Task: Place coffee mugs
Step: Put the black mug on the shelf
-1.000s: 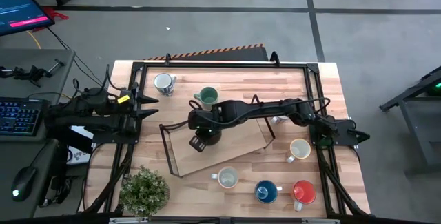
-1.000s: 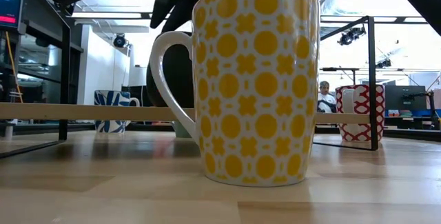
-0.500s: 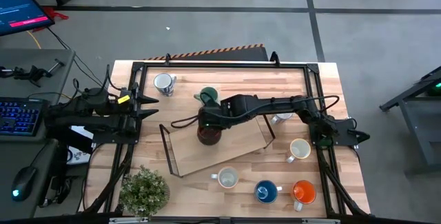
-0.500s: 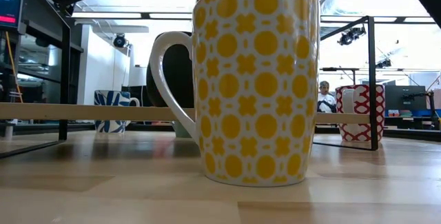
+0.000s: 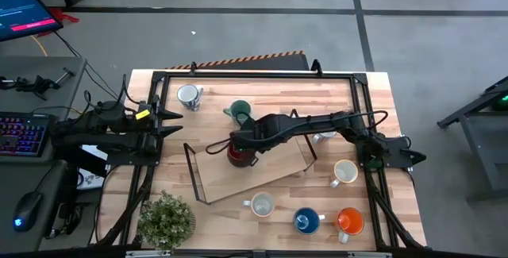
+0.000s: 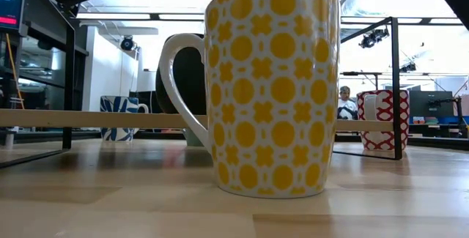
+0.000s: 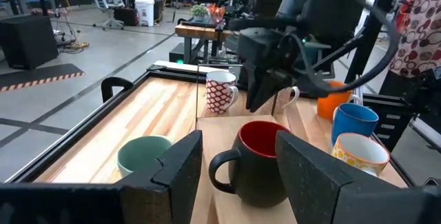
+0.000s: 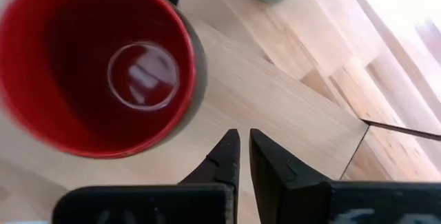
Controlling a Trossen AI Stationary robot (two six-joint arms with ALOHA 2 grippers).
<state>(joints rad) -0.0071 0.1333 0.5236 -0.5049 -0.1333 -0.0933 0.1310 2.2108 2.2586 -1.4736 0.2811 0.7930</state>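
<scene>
The black mug fills the middle of the pale board, so the robot's right gripper should use its closed fingers to push the mug toward the board's end closest to the left gripper.
The black mug stands upright on its base on a pale board. My right gripper hovers just above and beside its rim, fingers together, touching nothing. The teal-green mug and a white mug stand toward the far edge. A yellow-patterned mug, a blue mug and an orange mug stand along the near edge, with a cream mug on the right. My left gripper waits open at the table's left edge.
A dark wire frame rises around the board. A red-patterned mug sits partly under the right arm. A potted green plant stands at the near left corner. A black rail frame borders the table.
My right gripper has risen and drawn back toward the far right, off the black mug that it covered a second ago. The mug is still partly hidden from above, upright on the board, where it was.
</scene>
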